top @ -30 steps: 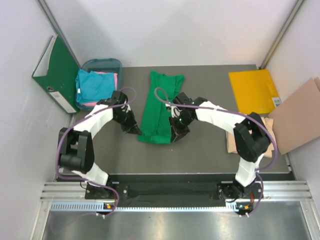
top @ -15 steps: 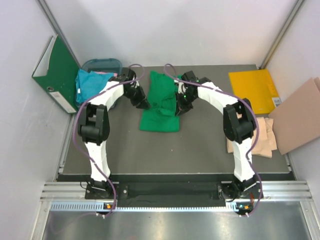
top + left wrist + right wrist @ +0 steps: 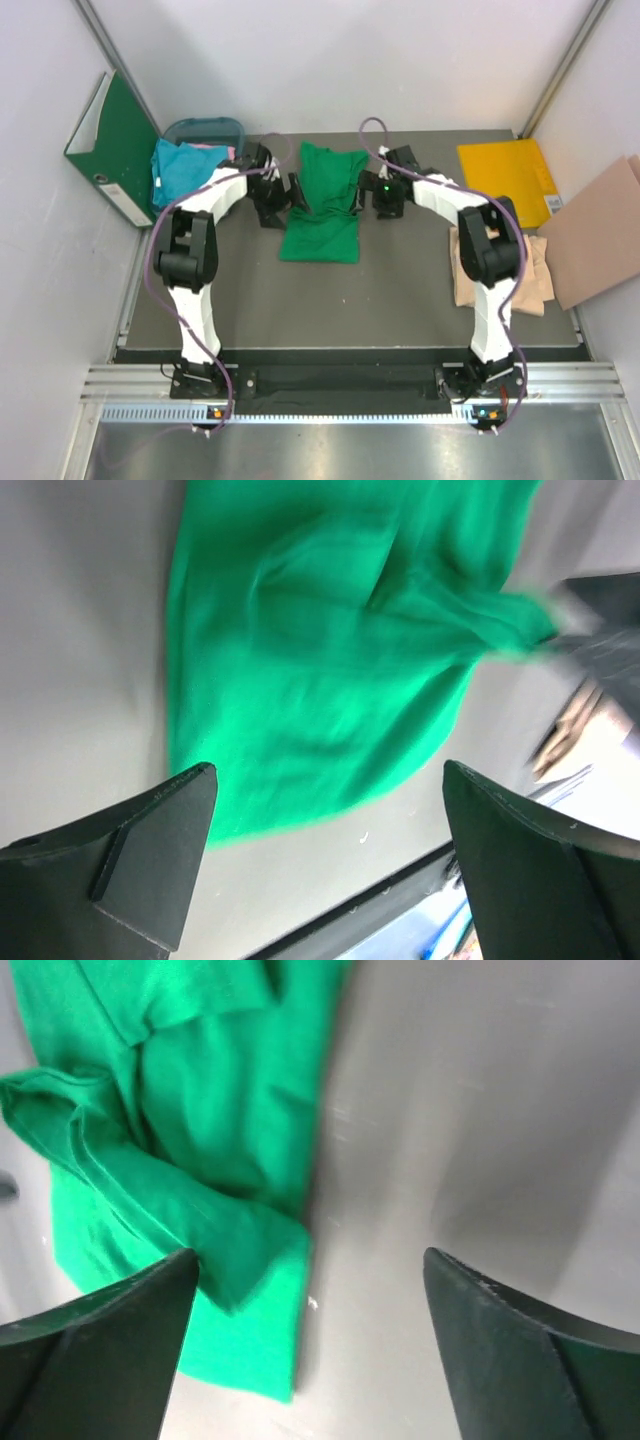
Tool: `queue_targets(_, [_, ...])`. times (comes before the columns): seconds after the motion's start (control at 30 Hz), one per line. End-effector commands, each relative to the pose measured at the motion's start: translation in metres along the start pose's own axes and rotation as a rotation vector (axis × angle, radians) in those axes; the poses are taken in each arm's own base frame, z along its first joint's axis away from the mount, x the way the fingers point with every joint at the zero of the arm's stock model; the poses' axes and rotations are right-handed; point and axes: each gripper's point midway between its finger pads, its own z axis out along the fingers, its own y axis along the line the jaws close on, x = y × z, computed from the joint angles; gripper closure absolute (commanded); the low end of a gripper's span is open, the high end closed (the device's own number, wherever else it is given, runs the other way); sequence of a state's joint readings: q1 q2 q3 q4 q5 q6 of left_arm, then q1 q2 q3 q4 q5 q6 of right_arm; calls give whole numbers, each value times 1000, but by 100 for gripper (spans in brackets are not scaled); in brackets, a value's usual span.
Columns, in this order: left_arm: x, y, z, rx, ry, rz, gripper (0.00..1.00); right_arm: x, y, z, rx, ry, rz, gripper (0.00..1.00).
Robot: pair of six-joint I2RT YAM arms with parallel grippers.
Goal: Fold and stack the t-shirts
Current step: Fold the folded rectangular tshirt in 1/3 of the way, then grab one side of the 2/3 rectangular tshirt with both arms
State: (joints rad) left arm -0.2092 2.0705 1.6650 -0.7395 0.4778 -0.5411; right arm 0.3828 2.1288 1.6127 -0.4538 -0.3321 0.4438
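My gripper will fold the green t-shirt so that its doubled near end [image 3: 319,251] goes over as one when I carry it toward the collar, because a loose flap edge [image 3: 328,213] crosses the t-shirt's middle.
The bright green t-shirt [image 3: 322,208] lies folded on the dark table, its doubled part toward the near side. My left gripper [image 3: 291,196] stands open just off the shirt's left edge. My right gripper [image 3: 364,194] stands open just off its right edge. In the left wrist view the green t-shirt [image 3: 320,660] fills the upper middle, and the left gripper [image 3: 328,775] holds nothing. In the right wrist view the green t-shirt [image 3: 180,1110] lies left, beside the empty right gripper [image 3: 310,1260]. Teal-blue [image 3: 185,170] and pink [image 3: 226,155] t-shirts sit in a bin. The beige-peach t-shirt [image 3: 530,275] lies at the right.
A blue-grey bin [image 3: 205,126] stands at the back left beside a green ring binder [image 3: 110,145] leaning on the wall. A yellow folder [image 3: 505,180] lies at the back right, with a cardboard sheet [image 3: 600,235] next to it.
Both grippers carried the shirt's near end toward the far side, folding it shorter. Both then opened, let go of the cloth and moved apart to its sides.
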Motion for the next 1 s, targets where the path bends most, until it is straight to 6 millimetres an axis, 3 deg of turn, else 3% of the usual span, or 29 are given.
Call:
queue_targets(0.0, [18,2,-36,-10,-80,118,1,-70,30,-65,-54,-365,-2,1])
queue_targets(0.07, [37,22,-31,-58,-42,100,1,-57,28,-72,-43,-336,4,1])
queue_targets(0.23, [71,45,-25,-75,-6,70,1,7,19,-68,-52,-132,41,3])
queue_targets(0.47, [78,61,-13,-98,-34,32,1,84,23,-49,-82,81,126,14])
queue_targets(0.57, [73,62,-6,-84,-65,23,1,99,32,-39,-114,99,130,19])
queue_targets(0.77, [60,61,7,-67,-86,1,3,109,47,-10,-168,138,177,25])
queue_targets(0.87, [60,60,19,-52,-54,-5,24,109,57,0,-166,153,153,33])
queue_targets(0.9, [59,57,20,-38,-41,-4,49,105,61,1,-168,142,144,39])
queue_targets(0.97, [61,58,23,-34,-24,-9,78,105,66,4,-183,141,132,92])
